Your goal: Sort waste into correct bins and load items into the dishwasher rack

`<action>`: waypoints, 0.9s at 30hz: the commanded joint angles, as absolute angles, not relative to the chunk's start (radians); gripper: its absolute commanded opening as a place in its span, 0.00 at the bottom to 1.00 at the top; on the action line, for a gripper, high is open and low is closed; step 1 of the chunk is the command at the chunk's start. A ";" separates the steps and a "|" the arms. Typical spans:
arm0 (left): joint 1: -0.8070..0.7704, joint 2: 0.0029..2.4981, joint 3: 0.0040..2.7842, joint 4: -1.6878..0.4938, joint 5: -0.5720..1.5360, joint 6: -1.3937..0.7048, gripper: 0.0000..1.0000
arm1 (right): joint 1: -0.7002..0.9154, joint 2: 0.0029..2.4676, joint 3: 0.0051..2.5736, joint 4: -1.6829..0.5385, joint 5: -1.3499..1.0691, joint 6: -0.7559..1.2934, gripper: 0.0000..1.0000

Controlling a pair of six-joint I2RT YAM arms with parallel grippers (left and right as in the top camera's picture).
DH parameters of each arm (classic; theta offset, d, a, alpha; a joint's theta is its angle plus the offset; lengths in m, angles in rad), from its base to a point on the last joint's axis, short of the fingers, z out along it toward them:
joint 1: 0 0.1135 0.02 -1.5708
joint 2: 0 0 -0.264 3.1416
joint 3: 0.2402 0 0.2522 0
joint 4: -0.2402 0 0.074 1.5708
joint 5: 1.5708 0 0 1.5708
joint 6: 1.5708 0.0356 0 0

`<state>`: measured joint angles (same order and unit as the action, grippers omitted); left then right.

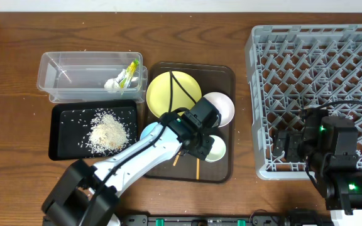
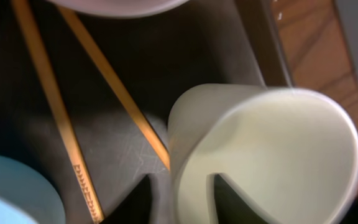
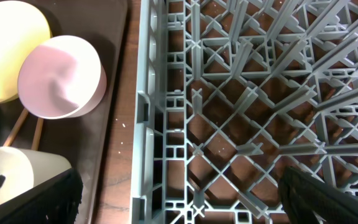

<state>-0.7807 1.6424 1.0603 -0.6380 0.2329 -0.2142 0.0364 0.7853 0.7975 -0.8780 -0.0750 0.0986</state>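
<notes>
My left gripper should pick up the pale green cup (image 1: pixel 216 149) and pass it to my right gripper, because the grey dishwasher rack (image 1: pixel 313 88) is beyond my left gripper and under my right gripper.
My left gripper (image 1: pixel 205 141) (image 2: pixel 181 177) is closing, one finger inside the pale green cup (image 1: pixel 217 149) (image 2: pixel 278 162) and one outside its wall. Two chopsticks (image 2: pixel 55 106) lie beside the cup, near the light blue bowl (image 1: pixel 148 132), pink bowl (image 1: pixel 222 107) and yellow plate (image 1: pixel 171 93). My right gripper (image 1: pixel 288 145) (image 3: pixel 180 180) is open and empty over the front left corner of the grey dishwasher rack (image 1: pixel 319 69) (image 3: pixel 229 93). The wrapper (image 1: pixel 131 72) and tissue (image 1: pixel 113 83) lie in the clear tub (image 1: pixel 49 81). Rice (image 1: pixel 109 133) lies in the black tray (image 1: pixel 61 150).
The dishes sit on a dark brown serving tray (image 1: pixel 225 72) between the bins and the rack. A strip of wooden table (image 1: pixel 242 125) separates the serving tray from the rack's left wall.
</notes>
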 commanded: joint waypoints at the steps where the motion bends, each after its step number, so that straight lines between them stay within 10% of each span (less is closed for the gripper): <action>1: -0.780 1.646 1.050 -0.634 0.227 -0.208 0.15 | 0.044 0.784 0.816 -0.880 -0.080 0.100 0.99; 16: -0.548 1.368 1.093 -0.699 0.261 -0.252 0.06 | 0.044 0.784 0.816 -0.688 -0.046 0.100 0.99; 27: -0.208 1.442 1.082 -0.412 1.037 -0.437 0.06 | 0.045 0.936 0.815 -0.657 -0.766 -0.036 0.98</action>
